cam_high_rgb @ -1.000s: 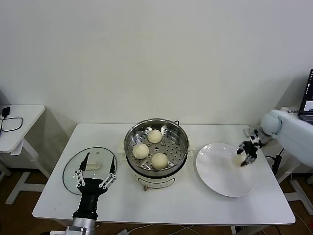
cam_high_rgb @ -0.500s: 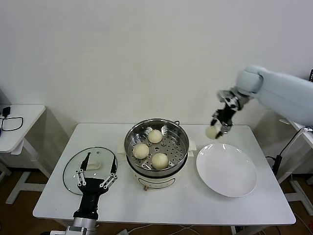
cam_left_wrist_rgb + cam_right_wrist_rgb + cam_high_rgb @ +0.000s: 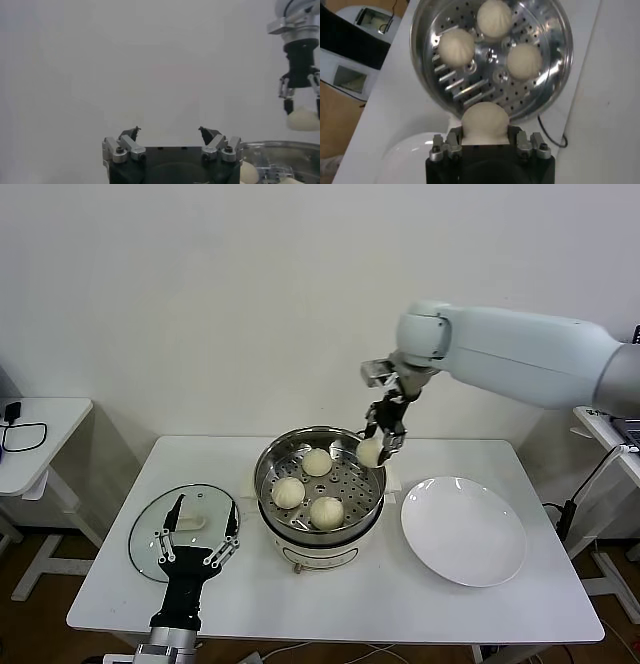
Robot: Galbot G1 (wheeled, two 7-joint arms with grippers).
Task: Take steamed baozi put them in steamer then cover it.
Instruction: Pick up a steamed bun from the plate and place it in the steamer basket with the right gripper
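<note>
My right gripper has the held baozi (image 3: 369,452) facing the open spot on the tray (image 3: 353,481), clear of the other baozi, so it should now bring the baozi down and inward until it rests there.
The steamer (image 3: 320,524) stands mid-table with three baozi on its perforated tray: one at the back (image 3: 316,462), one at the left (image 3: 288,492), one at the front (image 3: 326,512). My right gripper (image 3: 376,446) is shut on the fourth baozi (image 3: 370,452) and holds it above the steamer's right back rim. In the right wrist view that baozi (image 3: 485,122) sits between the jaws over the steamer's rim (image 3: 559,31). The glass cover (image 3: 150,534) lies flat on the table at the left. My left gripper (image 3: 196,536) is open, low at the front left, over the cover.
An empty white plate (image 3: 463,530) lies right of the steamer. A small white side table (image 3: 35,434) with a black cable stands at the far left. The wall runs close behind the table.
My right arm has carried the baozi from over the plate's right side, up and leftward, to above the steamer's right back rim. The left arm has not moved.
</note>
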